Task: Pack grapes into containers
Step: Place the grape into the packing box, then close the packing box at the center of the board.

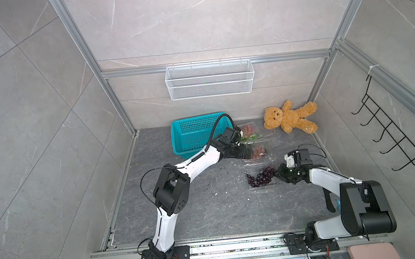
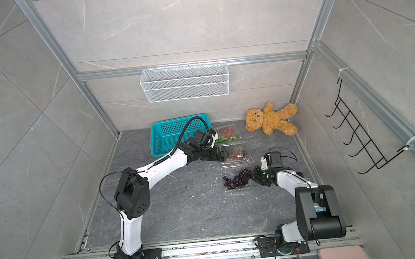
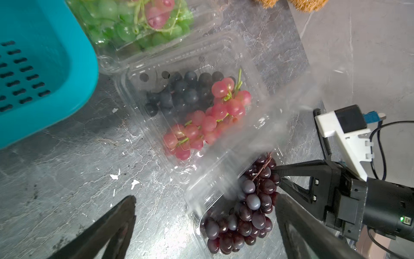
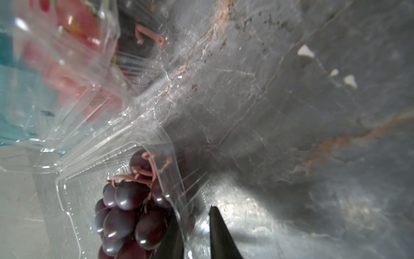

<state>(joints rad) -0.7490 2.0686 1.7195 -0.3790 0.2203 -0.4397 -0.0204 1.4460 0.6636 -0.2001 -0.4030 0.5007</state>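
Observation:
My right gripper is pinching the near container's side [image 4: 182, 219] where the lid [image 3: 254, 133] has to close, so it should lift out of the way before my left gripper folds the lid over.
Three clear clamshell containers lie in a row right of the basket. The far container [image 1: 249, 131] holds green and pink grapes [image 3: 134, 29]. In the middle container [image 1: 260, 152] lie pink grapes [image 3: 208, 121] and dark ones [image 3: 183, 94]. The near container [image 1: 256, 186] holds a dark purple bunch [image 3: 246, 215]; its lid shows blurred. My left gripper [image 1: 247, 154] hangs open at the middle container's left edge, nothing between its fingers [image 3: 125, 224]. My right gripper [image 1: 276, 171] is part open astride the near container's right wall [image 4: 179, 201], one finger inside beside the bunch [image 4: 130, 213], one outside.
A teal perforated basket [image 1: 194, 136] stands left of the far container, close behind my left wrist. A teddy bear [image 1: 291, 118] lies at the back right. A white wire basket [image 1: 209, 79] and a black hook rack [image 1: 393, 133] hang on the walls.

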